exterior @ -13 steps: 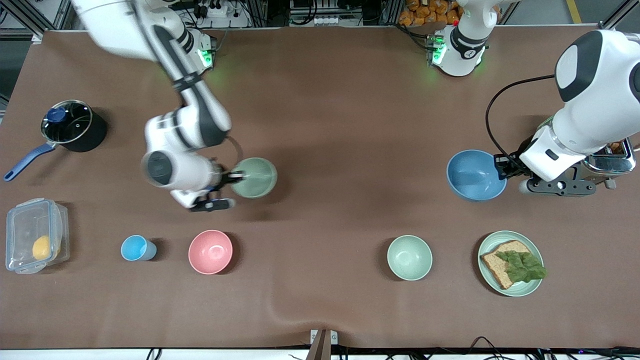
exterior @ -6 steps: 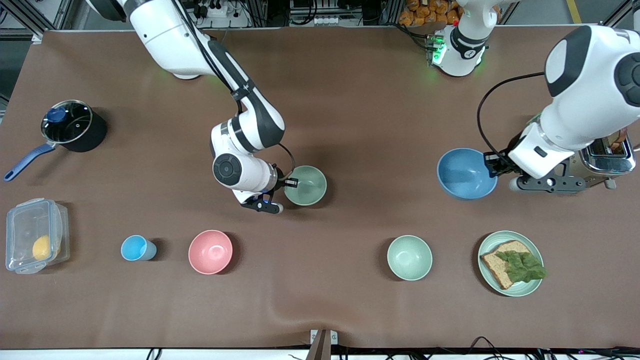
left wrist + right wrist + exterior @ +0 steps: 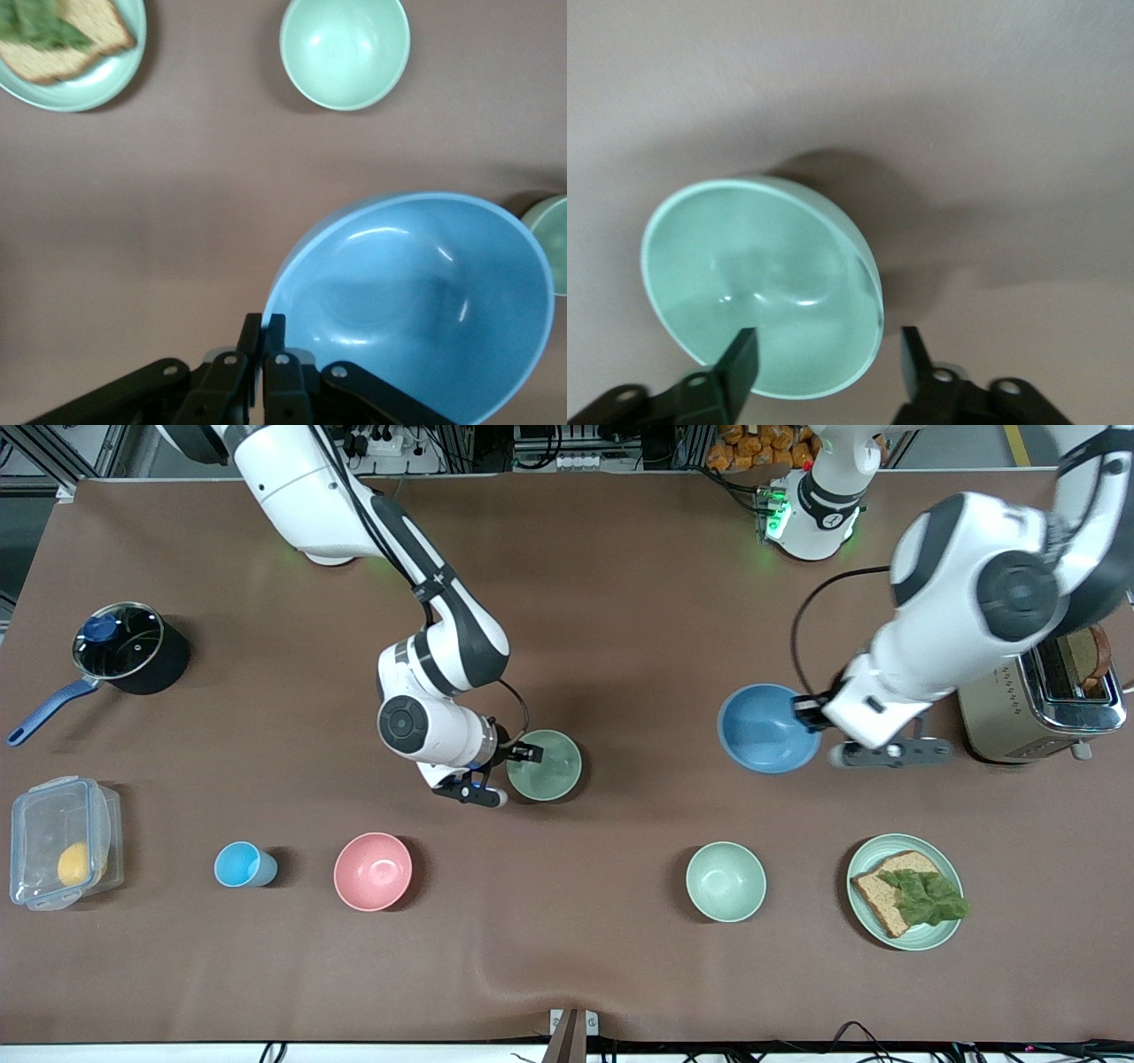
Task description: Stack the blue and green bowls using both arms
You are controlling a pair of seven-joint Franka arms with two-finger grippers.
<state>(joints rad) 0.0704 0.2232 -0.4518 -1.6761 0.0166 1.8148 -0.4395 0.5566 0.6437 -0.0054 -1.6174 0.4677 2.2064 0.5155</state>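
My right gripper needs to back out of the way first, because its finger is blocking the sage green bowl's inside. My left gripper will then lower the blue bowl there.
The blue bowl hangs tilted from my left gripper, which is shut on its rim and holds it above the table between the toaster and the middle. In the left wrist view the fingers pinch the bowl's edge. The sage green bowl sits near the table's middle. My right gripper is open at that bowl's rim. In the right wrist view one finger is over the bowl's inside and the other is outside it, midway point. The green bowl's edge also shows in the left wrist view.
A paler mint bowl and a mint plate with bread and lettuce lie nearer the camera than the blue bowl. A pink bowl, light-blue cup, plastic box, black pot and toaster stand around.
My left arm has carried the blue bowl from beside the toaster toward the table's middle. My right arm has brought the green bowl toward the middle and slightly nearer the camera.
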